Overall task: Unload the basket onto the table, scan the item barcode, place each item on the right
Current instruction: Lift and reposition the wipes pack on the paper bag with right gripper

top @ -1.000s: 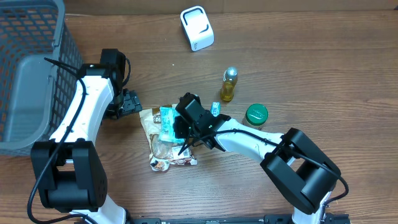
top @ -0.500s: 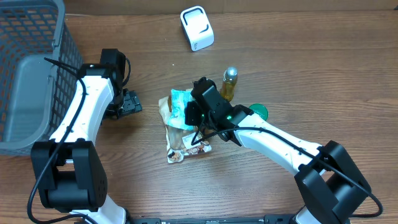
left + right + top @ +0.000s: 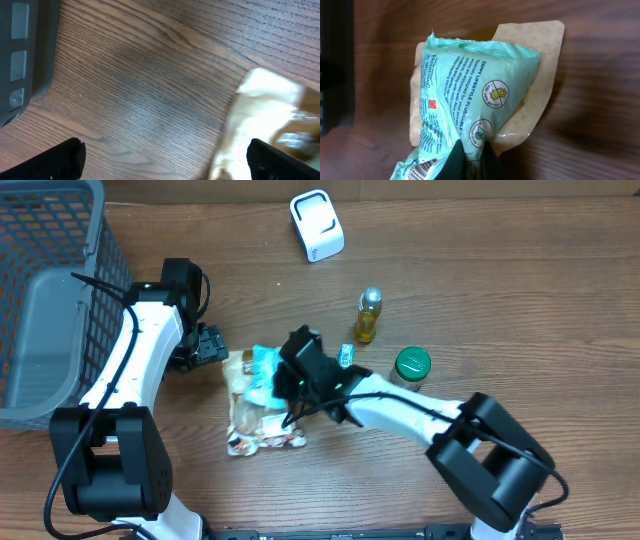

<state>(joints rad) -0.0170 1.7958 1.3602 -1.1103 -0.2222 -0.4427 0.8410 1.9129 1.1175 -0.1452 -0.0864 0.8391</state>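
Note:
The mint-green packet (image 3: 263, 377) lies over part of the tan pouch (image 3: 247, 422), so the robot's right gripper should put the packet next to the pouch before it reaches for the pouch.
A mint-green packet (image 3: 470, 85) with printed text is pinched at its lower edge by my right gripper (image 3: 472, 150), which is shut on it. Its barcode (image 3: 422, 168) shows at the bottom left of the right wrist view. In the overhead view the packet (image 3: 262, 370) sits over a tan pouch (image 3: 255, 420), left of the right gripper (image 3: 287, 380). A white scanner-like device (image 3: 317, 225) stands at the back of the table. My left gripper (image 3: 208, 345) is open over bare wood, just left of the pouch (image 3: 265, 115), with nothing between its fingers (image 3: 62, 160).
A grey mesh basket (image 3: 50, 290) fills the far left. A small bottle of yellow oil (image 3: 368, 317) and a green lid (image 3: 412, 364) stand beyond the right arm. A dark grey edge (image 3: 25, 50) shows at the left of the left wrist view.
The right gripper swung right with the green packet, then came back left; the tan pouch shifted along with it. The left arm has not moved.

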